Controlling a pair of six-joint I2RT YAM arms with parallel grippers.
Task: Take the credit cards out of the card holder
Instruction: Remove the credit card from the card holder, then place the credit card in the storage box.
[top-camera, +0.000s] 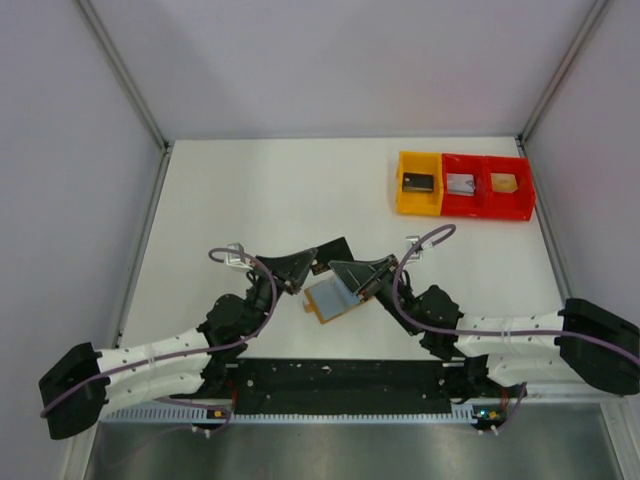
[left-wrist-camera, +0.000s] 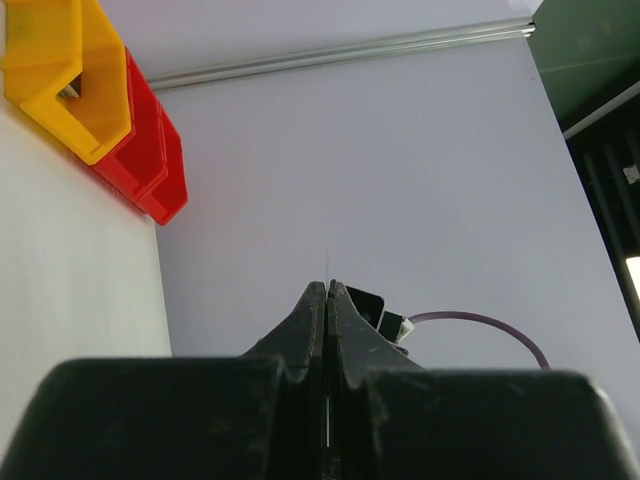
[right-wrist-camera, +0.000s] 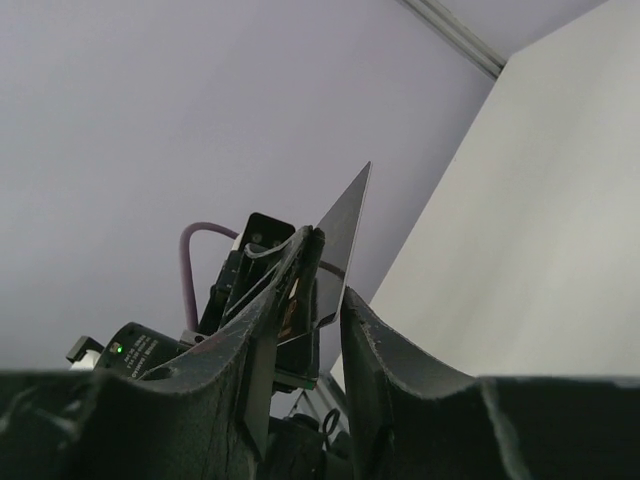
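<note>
The dark card (top-camera: 336, 251) is in my left gripper, far from the yellow tray (top-camera: 419, 184). Next, my left gripper passes the card to my right gripper, which reaches that tray.
The tan card holder (top-camera: 328, 300), grey-blue face up, lies on the table, well below my two grippers. My right gripper (top-camera: 350, 278) is closing on a credit card's right edge; in the right wrist view its jaws (right-wrist-camera: 330, 290) are nearly closed on the credit card. My left gripper (top-camera: 313, 268) holds it from the left. In the left wrist view it (left-wrist-camera: 328, 285) is shut on the thin credit card (left-wrist-camera: 327, 265), seen edge-on as a fine line past the tips. The right wrist view shows the dark flat credit card (right-wrist-camera: 345, 225) sticking up, corner first.
A yellow tray (top-camera: 419, 184) and two joined red trays (top-camera: 487, 187) stand at the back right, each with a small rectangle inside. They also show in the left wrist view (left-wrist-camera: 60, 70). Grey walls enclose the white table (top-camera: 250, 200).
</note>
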